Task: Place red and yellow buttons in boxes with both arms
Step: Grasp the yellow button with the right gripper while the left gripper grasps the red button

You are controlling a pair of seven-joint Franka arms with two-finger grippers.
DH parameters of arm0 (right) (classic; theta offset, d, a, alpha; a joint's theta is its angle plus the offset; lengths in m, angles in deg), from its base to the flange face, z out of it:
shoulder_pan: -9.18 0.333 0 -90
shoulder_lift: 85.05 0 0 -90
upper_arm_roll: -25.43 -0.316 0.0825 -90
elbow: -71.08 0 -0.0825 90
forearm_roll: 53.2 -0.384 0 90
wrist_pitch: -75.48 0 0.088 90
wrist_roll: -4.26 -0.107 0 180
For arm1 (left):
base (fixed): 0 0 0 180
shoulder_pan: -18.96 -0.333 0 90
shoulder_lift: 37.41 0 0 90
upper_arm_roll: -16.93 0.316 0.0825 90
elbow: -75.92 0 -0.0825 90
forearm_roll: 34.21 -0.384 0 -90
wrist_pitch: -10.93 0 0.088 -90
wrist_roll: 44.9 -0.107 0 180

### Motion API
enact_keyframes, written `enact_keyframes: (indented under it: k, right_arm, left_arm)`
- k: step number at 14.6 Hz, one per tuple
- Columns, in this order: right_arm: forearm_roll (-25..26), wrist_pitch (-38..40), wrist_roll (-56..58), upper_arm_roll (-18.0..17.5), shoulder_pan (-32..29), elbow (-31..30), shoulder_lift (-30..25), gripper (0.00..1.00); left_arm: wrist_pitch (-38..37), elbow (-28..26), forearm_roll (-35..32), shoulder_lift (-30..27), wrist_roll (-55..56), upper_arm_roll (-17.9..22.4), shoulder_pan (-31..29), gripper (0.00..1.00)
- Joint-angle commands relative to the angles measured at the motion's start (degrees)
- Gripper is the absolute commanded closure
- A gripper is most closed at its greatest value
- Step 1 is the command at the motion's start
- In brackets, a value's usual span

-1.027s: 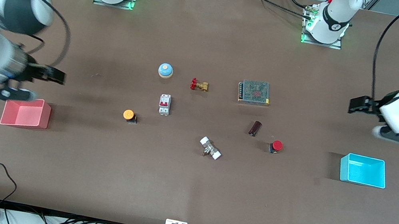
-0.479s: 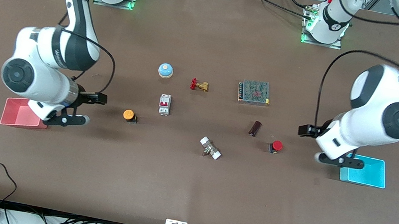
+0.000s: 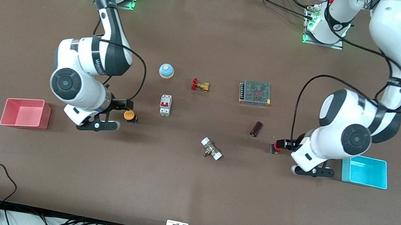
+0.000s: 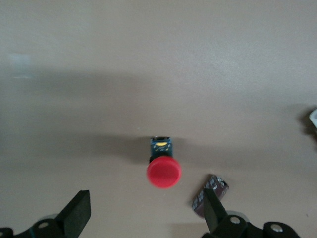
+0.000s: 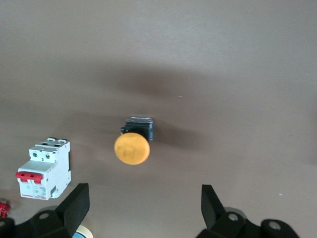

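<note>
I expect the whole red button to come up in one piece when I lift it, because a dark blue block (image 4: 161,147) joins the red button's cap (image 4: 164,172).
The orange-yellow button (image 3: 128,115) stands on the table between the pink-red box (image 3: 21,123) and a circuit breaker. My right gripper (image 3: 121,105) hangs open just beside and above it; in the right wrist view the button (image 5: 132,148) lies ahead of the open gripper (image 5: 143,206). The red button (image 3: 279,145) stands toward the cyan box (image 3: 364,182). My left gripper (image 3: 287,143) is open, right at it; in the left wrist view the red button (image 4: 164,172) sits just ahead of the open gripper (image 4: 143,215). Both boxes hold nothing.
Mid-table stand a blue dome bell (image 3: 166,70), a brass valve with a red handwheel (image 3: 200,85), a white circuit breaker (image 3: 165,104), a mesh-topped power supply (image 3: 255,92), a dark cylinder (image 3: 256,129) close to the red button, and a white-ended fitting (image 3: 211,149).
Both arms have swung in from the table's ends: the right gripper from the pink-red box to the yellow button, the left gripper from the cyan box to the red button. The buttons have not moved.
</note>
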Motion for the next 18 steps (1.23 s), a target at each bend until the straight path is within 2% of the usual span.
enact_keyframes:
  k: [1,7,10,14,18]
  right_arm:
    - [-0.86,-1.92,-0.71,0.40,0.23,0.62,2.33,0.00]
    - [-3.05,-5.00,-0.89,0.40,0.76,0.62,5.76,0.00]
    - [-3.50,-5.09,-0.89,0.40,1.11,0.54,6.11,0.00]
    - [-3.41,-5.36,-0.80,0.40,1.29,0.54,7.43,0.00]
    - [-3.41,-5.80,-0.80,0.40,1.29,0.54,8.48,0.00]
  left_arm:
    - [1.97,1.05,1.02,3.02,1.04,0.34,0.79,0.00]
    - [2.50,0.35,1.02,4.87,1.39,0.34,1.76,0.00]
    - [2.50,0.26,1.02,4.96,1.39,0.34,1.76,0.21]
    - [2.06,0.26,1.11,4.96,2.70,0.34,1.76,0.54]
    - [2.24,0.87,1.02,4.87,2.98,0.42,1.59,0.70]
